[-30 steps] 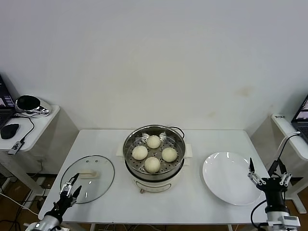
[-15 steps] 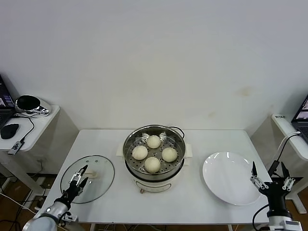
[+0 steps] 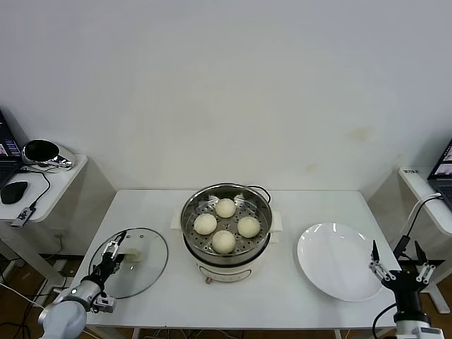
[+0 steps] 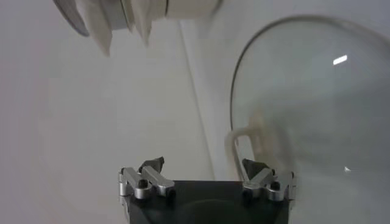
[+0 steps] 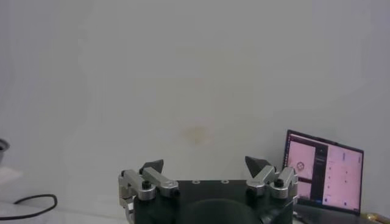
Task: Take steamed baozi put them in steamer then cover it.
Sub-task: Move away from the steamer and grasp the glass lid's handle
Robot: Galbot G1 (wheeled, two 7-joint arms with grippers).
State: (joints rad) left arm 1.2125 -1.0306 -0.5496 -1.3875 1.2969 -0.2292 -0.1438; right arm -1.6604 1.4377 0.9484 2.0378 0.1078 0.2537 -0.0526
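Observation:
The cream handle (image 3: 132,256) stands straight up at the middle of the glass cover (image 3: 147,267), so I expect the cover to follow steadily, barely swinging, when I lift it.
The steel steamer (image 3: 227,244) stands mid-table on its cream base. Several cream-white baozi (image 3: 224,241) lie on its perforated tray. The glass cover (image 3: 141,272) lies flat on the table to the steamer's left, its cream handle (image 3: 132,255) up. My left gripper (image 3: 115,247) is open, low over the cover's left part, just beside the handle. In the left wrist view the cover (image 4: 317,97) and its handle (image 4: 241,143) lie just ahead of the open left gripper (image 4: 203,164). My right gripper (image 3: 396,258) is open and empty at the table's front right corner, also seen in its wrist view (image 5: 206,163).
An empty white plate (image 3: 339,263) lies right of the steamer, close to my right gripper. The steamer's black cord (image 3: 260,189) loops behind it. Side desks with laptops stand off both table ends.
My left gripper has moved forward and up over the cover toward its handle. My right gripper has drawn back slightly toward the front right corner.

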